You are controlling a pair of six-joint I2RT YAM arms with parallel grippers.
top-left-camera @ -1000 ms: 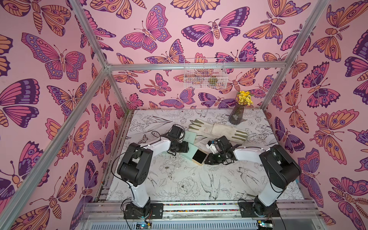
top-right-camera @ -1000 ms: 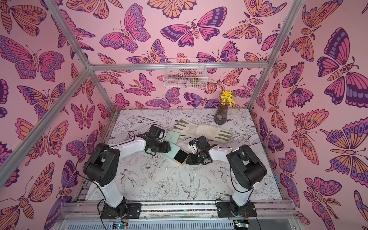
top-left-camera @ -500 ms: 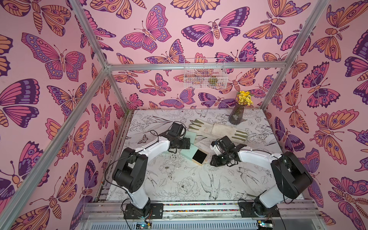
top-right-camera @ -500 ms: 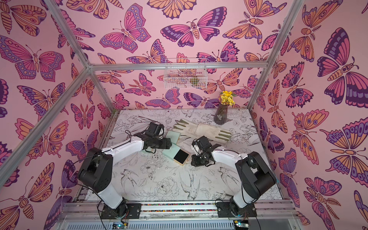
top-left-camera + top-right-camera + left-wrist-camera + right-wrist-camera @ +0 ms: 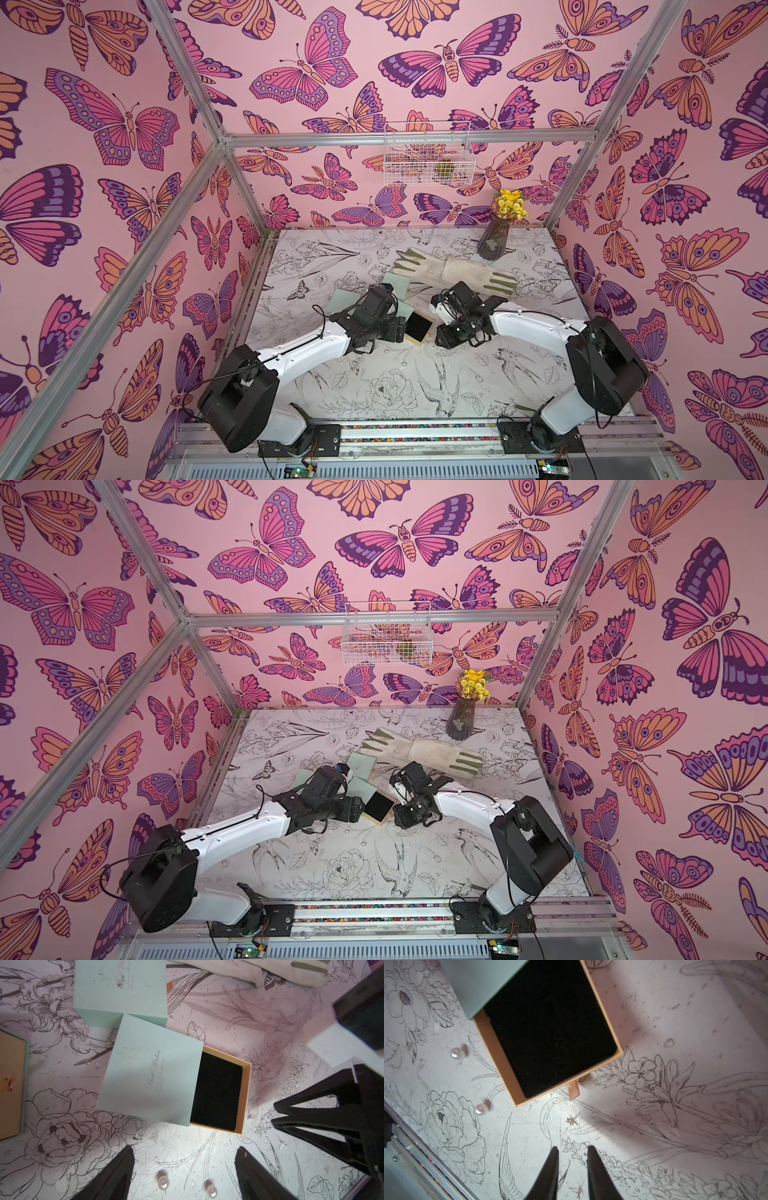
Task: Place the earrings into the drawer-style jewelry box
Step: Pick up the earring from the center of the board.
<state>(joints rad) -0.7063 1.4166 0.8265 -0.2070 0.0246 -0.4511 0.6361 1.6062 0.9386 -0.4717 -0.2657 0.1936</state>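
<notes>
The gold star stud (image 5: 572, 1121) lies past the empty fingers of my right gripper, so that gripper should reach farther toward the drawer's pull tab (image 5: 574, 1090) before it closes on the stud.
The drawer-style jewelry box has a mint sleeve (image 5: 149, 1076) and an orange drawer (image 5: 246, 1093) pulled out, its black pad (image 5: 550, 1028) bare. In both top views the drawer (image 5: 417, 326) (image 5: 379, 806) lies between my two grippers. Two pearl earrings (image 5: 163, 1183) (image 5: 212, 1190) rest on the table between the wide-apart fingers of my open left gripper (image 5: 185, 1151). The same pearls (image 5: 455, 1053) (image 5: 480, 1109) show beside the drawer. A small gold star stud (image 5: 572, 1121) lies just ahead of my right gripper (image 5: 571, 1148), whose fingers stand narrowly apart with nothing between them.
A second mint box (image 5: 120, 987) lies behind the sleeve, and a closed mint box with an orange drawer front (image 5: 10, 1084) sits off to one side. A pair of pale gloves (image 5: 453, 270), a vase of yellow flowers (image 5: 494, 241) and a wire basket (image 5: 428, 153) on the wall stand at the back.
My left gripper has come from over the mint boxes toward the front, beside the drawer and above the pearls, and has opened wider. The right gripper has shifted only slightly.
</notes>
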